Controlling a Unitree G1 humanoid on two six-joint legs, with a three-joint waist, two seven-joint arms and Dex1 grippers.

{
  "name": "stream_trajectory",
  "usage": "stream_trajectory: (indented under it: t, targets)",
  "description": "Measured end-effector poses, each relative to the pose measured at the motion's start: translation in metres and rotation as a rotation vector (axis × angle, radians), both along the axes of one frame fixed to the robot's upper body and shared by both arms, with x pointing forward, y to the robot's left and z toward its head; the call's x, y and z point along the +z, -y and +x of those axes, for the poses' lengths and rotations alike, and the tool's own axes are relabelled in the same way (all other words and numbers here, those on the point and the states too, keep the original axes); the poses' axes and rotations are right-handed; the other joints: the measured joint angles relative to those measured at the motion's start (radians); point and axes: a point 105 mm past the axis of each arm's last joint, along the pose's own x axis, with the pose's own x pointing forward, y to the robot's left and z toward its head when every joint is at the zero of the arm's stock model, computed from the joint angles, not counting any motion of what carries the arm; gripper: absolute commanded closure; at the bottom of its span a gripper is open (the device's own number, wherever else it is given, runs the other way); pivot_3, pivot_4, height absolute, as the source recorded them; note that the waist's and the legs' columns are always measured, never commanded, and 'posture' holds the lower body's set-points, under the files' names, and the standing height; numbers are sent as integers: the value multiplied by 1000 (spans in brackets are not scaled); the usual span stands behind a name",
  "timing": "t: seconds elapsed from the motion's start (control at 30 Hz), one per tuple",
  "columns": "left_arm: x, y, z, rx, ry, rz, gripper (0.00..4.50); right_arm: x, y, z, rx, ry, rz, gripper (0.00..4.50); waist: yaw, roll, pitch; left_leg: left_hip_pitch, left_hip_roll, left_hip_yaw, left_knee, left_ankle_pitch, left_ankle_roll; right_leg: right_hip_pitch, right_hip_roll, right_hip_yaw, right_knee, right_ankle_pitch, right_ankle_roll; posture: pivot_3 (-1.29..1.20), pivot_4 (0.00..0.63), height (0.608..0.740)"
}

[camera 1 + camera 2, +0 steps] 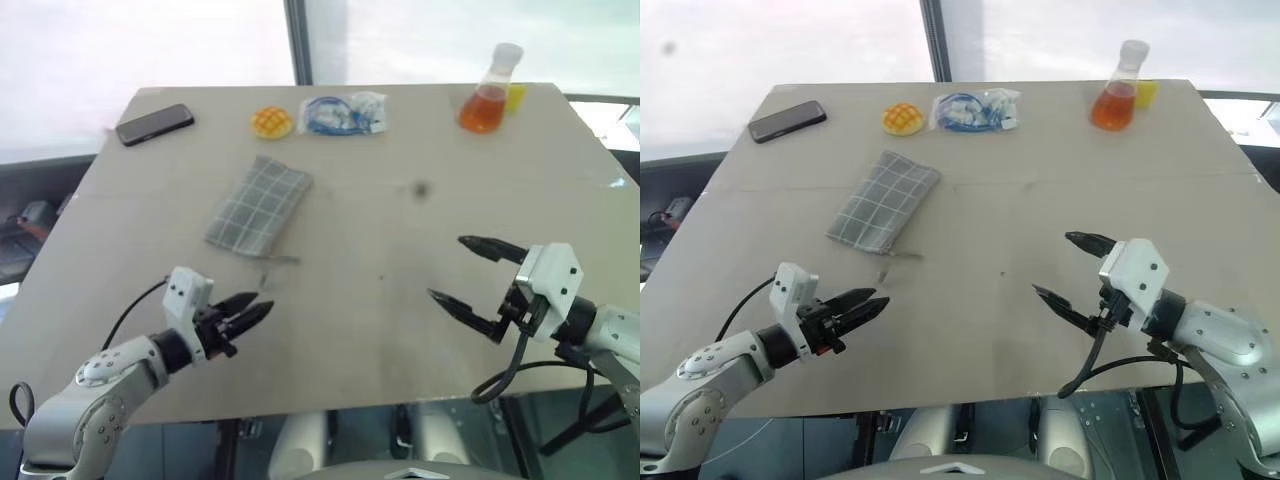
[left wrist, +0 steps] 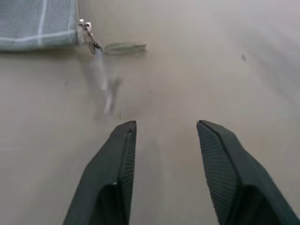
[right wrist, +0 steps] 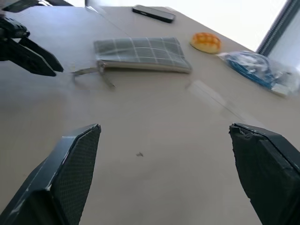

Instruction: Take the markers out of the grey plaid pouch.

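I expect the grey plaid pouch to spread into a wide opening when I open it, because the zip runs along the pouch's long side.
The grey plaid pouch lies flat on the table's left half. Its zip pull and a thin strap trail from its near corner. The markers are hidden. My left gripper hovers low over the table just short of that corner and points toward it. Its fingers are partly open with nothing between them. My right gripper hangs over the table's right half and points left toward the pouch. It is wide open and empty.
Along the far edge of the beige table sit a black phone, a yellow bun-shaped toy, a clear bag with blue cable and a flask of orange liquid. A small yellow object stands behind the flask.
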Motion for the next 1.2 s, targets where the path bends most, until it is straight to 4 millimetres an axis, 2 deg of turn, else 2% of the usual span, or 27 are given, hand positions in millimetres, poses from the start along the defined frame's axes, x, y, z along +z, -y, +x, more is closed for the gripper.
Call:
stream_trajectory:
  t: [0.1,0.17,0.27,0.3,0.37,0.47,0.5,0.7,0.73,0.8,0.83,0.87,0.93,1.0,1.07,1.2]
  targets:
    - [3,-25,7,27,118,118,2289,10,-16,0,87,36,19,0,-3,0,0,0,1,0,0,0,0,-1,1,-1,0,0,0,0,150,740]
    - [8,-52,17,42,261,314,2289,15,-27,0,146,48,34,0,-1,0,0,-1,0,-1,0,1,1,-1,0,-2,0,0,0,0,150,740]
    - [10,-72,26,9,377,553,2289,19,-33,1,174,58,47,0,1,0,0,-2,0,0,-1,1,2,-2,0,-2,-1,0,-1,0,150,740]
    - [10,-76,30,-14,414,620,2013,19,-34,1,181,61,50,0,3,0,0,-2,0,0,-1,1,3,-2,-1,-2,-1,0,-1,0,150,740]
    - [13,-72,37,-81,475,667,1502,19,-36,1,187,60,54,0,7,0,0,-3,-1,1,-1,0,4,-2,-2,-2,-2,0,0,0,150,740]
    - [15,-58,55,-153,591,769,182,18,-35,2,179,59,55,0,13,-1,0,-3,-1,1,-1,1,6,-1,-2,-2,-2,1,0,0,150,740]
    - [18,-55,61,-162,635,814,45,18,-35,3,174,60,55,0,14,-1,-1,-3,-1,1,-1,1,6,0,-2,-2,-2,1,-1,0,150,740]
    - [22,-34,84,-243,844,1039,45,18,-34,3,143,74,46,0,17,-1,0,-2,0,2,-2,1,6,-1,1,-2,-1,4,2,0,150,740]
    - [21,-29,89,-268,877,1087,625,19,-34,2,139,82,45,0,18,-1,0,-1,0,2,-2,1,6,0,1,-2,0,3,4,0,150,740]
    - [19,-26,92,-281,889,1114,973,19,-34,1,135,85,44,0,19,-1,0,-1,0,2,-2,1,6,0,1,-1,0,3,4,0,150,740]
    - [18,-25,93,-284,892,1122,1578,19,-34,1,135,86,44,0,19,-1,-1,-1,0,3,-1,1,6,0,1,-1,0,3,4,0,150,740]
    - [17,-23,101,-294,904,1151,1913,18,-33,1,122,82,43,0,20,-1,-1,-1,0,2,0,1,6,0,1,-2,0,3,4,0,150,740]
    - [13,-24,104,-296,889,1158,2557,18,-33,0,116,83,42,0,19,-1,-1,-1,0,2,0,1,6,0,1,-1,0,3,4,0,150,740]
    - [13,-22,106,-291,893,1152,3494,18,-33,-2,116,87,39,0,18,-1,-1,-1,0,2,0,1,6,0,1,-1,0,3,4,0,150,740]
    - [20,-21,111,-276,918,1152,4468,18,-33,-1,108,87,41,0,20,0,-1,-1,0,2,0,1,6,1,1,-2,1,3,4,0,150,740]
    - [21,-22,115,-263,914,1141,4468,19,-33,1,102,91,41,0,20,3,-3,0,0,2,1,1,6,2,1,-2,2,3,4,0,150,740]
